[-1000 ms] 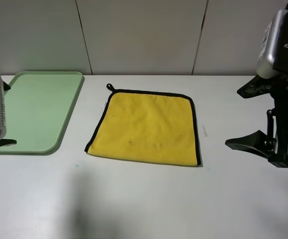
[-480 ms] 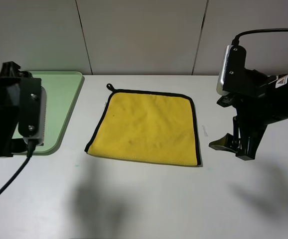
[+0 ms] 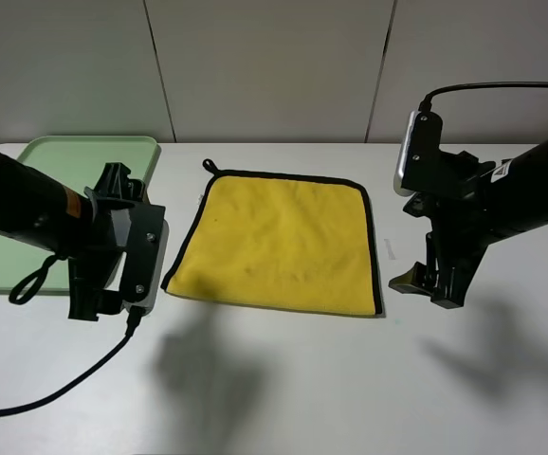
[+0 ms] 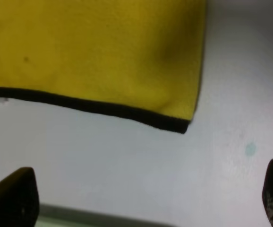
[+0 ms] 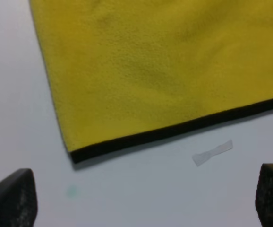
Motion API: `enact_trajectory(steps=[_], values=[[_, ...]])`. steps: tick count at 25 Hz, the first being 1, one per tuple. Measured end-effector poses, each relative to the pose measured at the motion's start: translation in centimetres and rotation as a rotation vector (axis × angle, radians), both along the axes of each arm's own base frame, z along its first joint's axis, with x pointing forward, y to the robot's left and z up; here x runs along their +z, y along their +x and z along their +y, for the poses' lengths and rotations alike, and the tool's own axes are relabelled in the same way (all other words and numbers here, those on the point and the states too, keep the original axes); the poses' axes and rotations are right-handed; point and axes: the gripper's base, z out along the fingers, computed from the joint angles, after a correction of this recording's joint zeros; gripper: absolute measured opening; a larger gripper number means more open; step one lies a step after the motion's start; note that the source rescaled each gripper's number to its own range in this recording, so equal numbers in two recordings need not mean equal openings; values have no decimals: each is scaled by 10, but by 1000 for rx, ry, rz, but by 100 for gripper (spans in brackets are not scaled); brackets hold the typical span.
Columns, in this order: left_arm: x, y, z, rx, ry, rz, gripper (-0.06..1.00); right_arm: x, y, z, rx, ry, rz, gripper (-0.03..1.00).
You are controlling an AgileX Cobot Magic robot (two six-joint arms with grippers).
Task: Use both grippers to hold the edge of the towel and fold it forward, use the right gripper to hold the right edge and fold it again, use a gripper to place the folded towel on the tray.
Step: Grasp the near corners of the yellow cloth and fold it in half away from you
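The yellow towel's corner (image 3: 170,286) lies flat and free in front of my left gripper's open fingers. I should keep moving in until the fingers are on both sides of the front edge (image 3: 198,299).
The yellow towel (image 3: 279,242) lies flat and folded in half mid-table, its fold toward the front and its black-trimmed edge (image 3: 374,246) on the other three sides. The pale green tray (image 3: 75,166) sits at the back left, partly hidden by my left arm. My left gripper (image 3: 99,305) hovers open just left of the towel's front left corner. My right gripper (image 3: 426,284) hovers open just right of the front right corner. In the left wrist view the towel (image 4: 94,52) and its corner trim (image 4: 174,125) lie beyond the open gripper (image 4: 143,198). In the right wrist view the towel (image 5: 160,66) lies ahead of the open gripper (image 5: 141,198). Neither gripper holds anything.
A small clear tape scrap (image 5: 213,152) (image 3: 389,248) lies on the table right of the towel. The left arm's black cable (image 3: 56,398) trails across the front left of the table. A grey panelled wall (image 3: 274,66) stands behind.
Both arms have swung inward and down from the view's sides. The left gripper moved from over the tray to the towel's front left corner; the right closed in on the front right corner.
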Motion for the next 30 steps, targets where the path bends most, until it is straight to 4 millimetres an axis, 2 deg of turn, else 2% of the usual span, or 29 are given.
enact_trajectory(steps=[4,10,18,21,30], values=[[-20,7,-5,-15,0,10,94,-3,2,0,-4,-2,1,100],[-37,13,-11,-100,13,-21,93,-2,3,0,-8,0,-14,100],[-48,19,-16,-200,19,-89,91,-2,4,0,-11,2,-24,100],[-55,20,-18,-210,20,-87,91,-1,5,0,-16,5,-40,100],[-61,27,-23,-215,-18,-140,89,0,7,0,-21,8,-58,100]])
